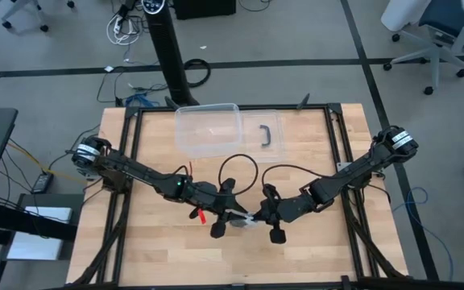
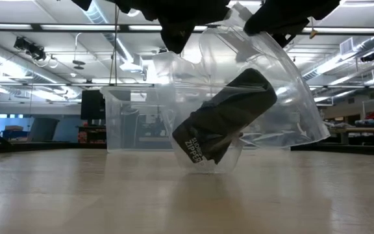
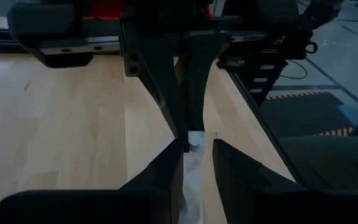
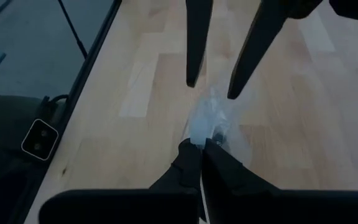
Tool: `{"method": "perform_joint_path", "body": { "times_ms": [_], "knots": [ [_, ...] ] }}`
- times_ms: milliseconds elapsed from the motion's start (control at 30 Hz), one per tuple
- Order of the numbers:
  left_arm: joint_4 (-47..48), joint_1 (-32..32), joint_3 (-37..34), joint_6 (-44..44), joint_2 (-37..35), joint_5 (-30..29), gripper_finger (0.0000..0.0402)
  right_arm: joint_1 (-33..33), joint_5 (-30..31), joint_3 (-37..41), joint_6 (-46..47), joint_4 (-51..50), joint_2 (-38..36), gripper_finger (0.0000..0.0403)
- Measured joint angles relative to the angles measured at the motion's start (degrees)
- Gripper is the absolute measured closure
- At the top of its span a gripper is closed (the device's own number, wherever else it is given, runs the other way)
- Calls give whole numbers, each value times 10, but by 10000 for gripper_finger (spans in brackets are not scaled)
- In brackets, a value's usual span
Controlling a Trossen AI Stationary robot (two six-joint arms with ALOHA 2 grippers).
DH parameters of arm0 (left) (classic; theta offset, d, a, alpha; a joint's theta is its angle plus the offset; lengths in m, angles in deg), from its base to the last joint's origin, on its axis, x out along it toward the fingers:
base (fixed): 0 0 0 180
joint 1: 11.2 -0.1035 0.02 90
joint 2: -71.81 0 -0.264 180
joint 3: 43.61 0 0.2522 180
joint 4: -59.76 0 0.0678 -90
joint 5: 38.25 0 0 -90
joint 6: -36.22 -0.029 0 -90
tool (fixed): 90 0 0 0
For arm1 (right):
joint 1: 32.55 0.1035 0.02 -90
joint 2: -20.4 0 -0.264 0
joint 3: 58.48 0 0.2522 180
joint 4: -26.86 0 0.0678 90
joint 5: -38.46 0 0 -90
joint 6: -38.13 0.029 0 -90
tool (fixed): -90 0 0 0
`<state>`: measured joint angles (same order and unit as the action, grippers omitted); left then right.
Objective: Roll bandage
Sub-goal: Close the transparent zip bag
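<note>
My left gripper's open fingers are on both sides of crumpled plastic below the bag's top, so my left gripper should pinch the bag's top edge just beside the ends of my right gripper's fingers.
A crinkly clear plastic bag stands on the table between my two grippers, its lower end on the wood. Inside it the bandage, a black roll, lies tilted. My right gripper is shut on the bag's top. My left gripper is open by a narrow gap, and its fingers stand on either side of the bag's crumpled plastic. I cannot tell whether they touch it. In the high view the bag lies between my left gripper and my right gripper. My right gripper pinches a crumpled edge of the bag's top between its two fingers. The fingers slant down from the table's right side. The bag hangs below them, tilted, with its lower end on the table and the black roll inside.
A clear plastic box stands at the table's far side, with a clear lid with a black handle to its right. The box also shows behind the bag in the low view. Bare wood lies toward the near edge.
</note>
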<state>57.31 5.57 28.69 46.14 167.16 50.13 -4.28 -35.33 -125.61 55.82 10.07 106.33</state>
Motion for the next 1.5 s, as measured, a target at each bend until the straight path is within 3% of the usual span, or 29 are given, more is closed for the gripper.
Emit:
{"method": "perform_joint_path", "body": {
  "times_ms": [667,1300,1500],
  "knots": [
    [26,0,22,-6,21,-12,317,-7,-9,0,0,-7,0,403],
    [5,-2,23,-24,41,-2,396,-7,-13,1,0,-11,1,403],
    [3,-2,23,-34,43,-11,400,-7,-15,1,1,-12,1,403]
  ]
}}
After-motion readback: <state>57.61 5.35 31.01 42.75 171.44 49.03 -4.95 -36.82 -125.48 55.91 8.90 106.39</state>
